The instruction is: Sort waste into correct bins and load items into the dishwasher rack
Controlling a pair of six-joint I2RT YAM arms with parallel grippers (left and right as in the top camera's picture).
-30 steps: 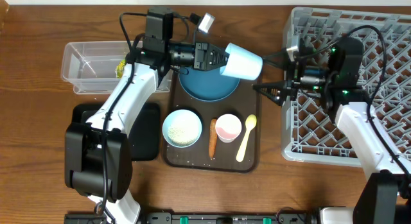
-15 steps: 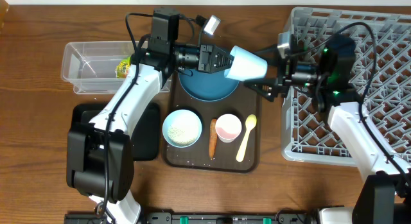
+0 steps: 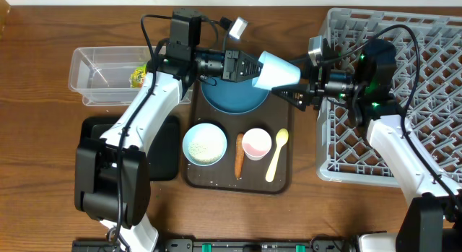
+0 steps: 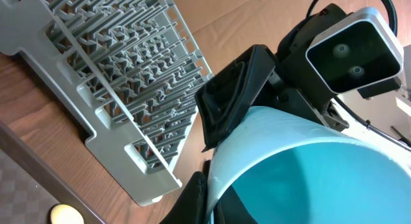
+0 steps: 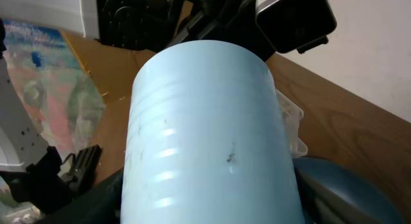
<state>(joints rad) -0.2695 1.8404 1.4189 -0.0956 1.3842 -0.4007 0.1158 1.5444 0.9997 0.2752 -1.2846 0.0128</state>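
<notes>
My left gripper is holding the light blue cup's rim (image 3: 264,70) just to the left of the dishwasher rack. It should pass the cup's other end (image 3: 295,75) to my right gripper.
My left gripper (image 3: 254,68) is shut on the rim of the small light blue cup (image 3: 280,70) and holds it on its side above the dark blue bowl (image 3: 227,99). In the left wrist view one finger is inside the cup (image 4: 308,166) and one outside. My right gripper (image 3: 294,89) is closing, with its fingers on either side of the cup's other end. The cup (image 5: 212,134) fills the right wrist view. The grey dishwasher rack (image 3: 426,136) stands at the right. The yellow-green wrapper (image 3: 136,77) lies in the clear tub (image 3: 94,75). I do not see the tissue.
The brown serving tray (image 3: 281,181) holds the light blue bowl of rice (image 3: 204,144), the carrot stick (image 3: 239,155), the pink cup (image 3: 256,144) and the yellow spoon (image 3: 277,154). The black tray (image 3: 166,151) lies at the front left, partly under my left arm.
My right gripper has moved slightly left and up at the cup's free end. My left gripper has shifted slightly with the cup and is now holding still.
</notes>
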